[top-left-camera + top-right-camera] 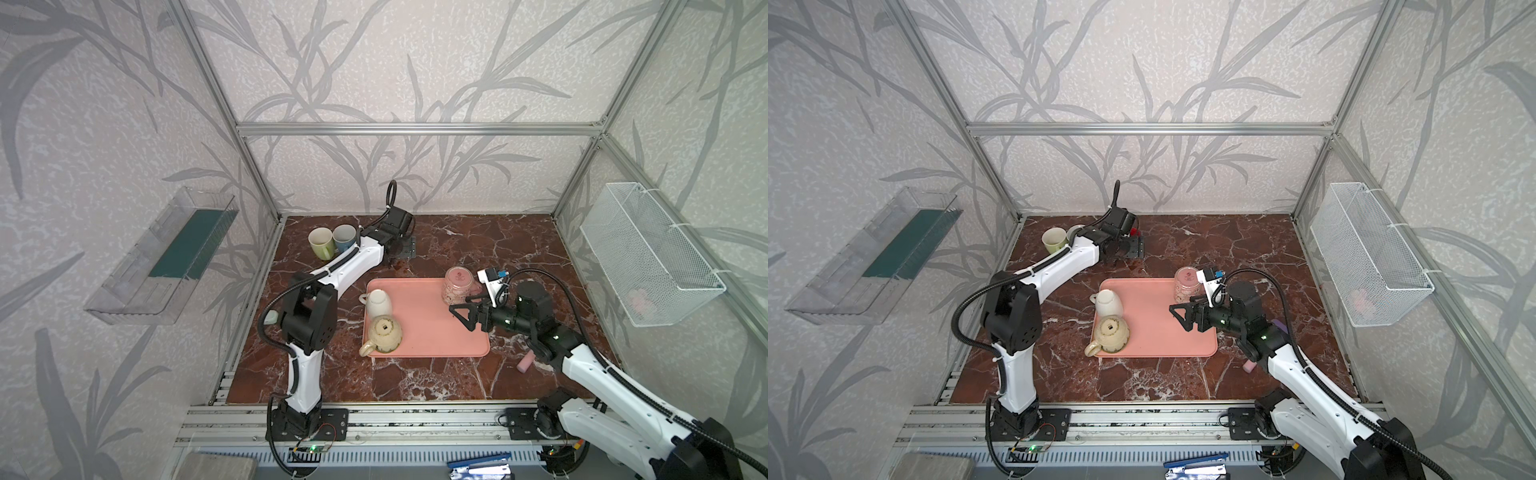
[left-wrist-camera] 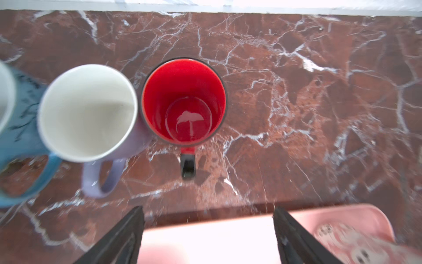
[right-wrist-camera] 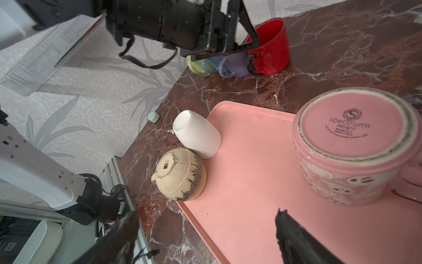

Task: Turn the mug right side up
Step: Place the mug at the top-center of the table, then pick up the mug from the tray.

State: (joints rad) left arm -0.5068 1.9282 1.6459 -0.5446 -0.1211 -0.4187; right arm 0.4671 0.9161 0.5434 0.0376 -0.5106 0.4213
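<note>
The beige mug (image 1: 386, 332) is upside down with its handle sticking out past the pink tray's edge, so the robot's left gripper should keep going toward that handle (image 1: 367, 348) and close there.
A red mug (image 2: 183, 100) stands upright on the marble table at the back, its black handle (image 2: 187, 165) towards my left gripper (image 2: 207, 209). That gripper is open and holds nothing, hovering just off the handle. On the pink tray (image 1: 428, 328) three mugs stand upside down: a pink one (image 3: 356, 146) at the far right corner, a white one (image 3: 198, 134) and a beige one (image 3: 180, 173) on the left edge. My right gripper (image 3: 205, 213) is open and empty over the tray's right side, close to the pink mug (image 1: 457, 284).
Upright green (image 1: 321, 243), blue (image 1: 344, 237) and lilac (image 2: 89, 112) mugs stand in a row beside the red one. A wire basket (image 1: 648, 253) hangs on the right wall, a clear shelf (image 1: 166, 257) on the left. A small pink object (image 1: 524, 363) lies by the right arm.
</note>
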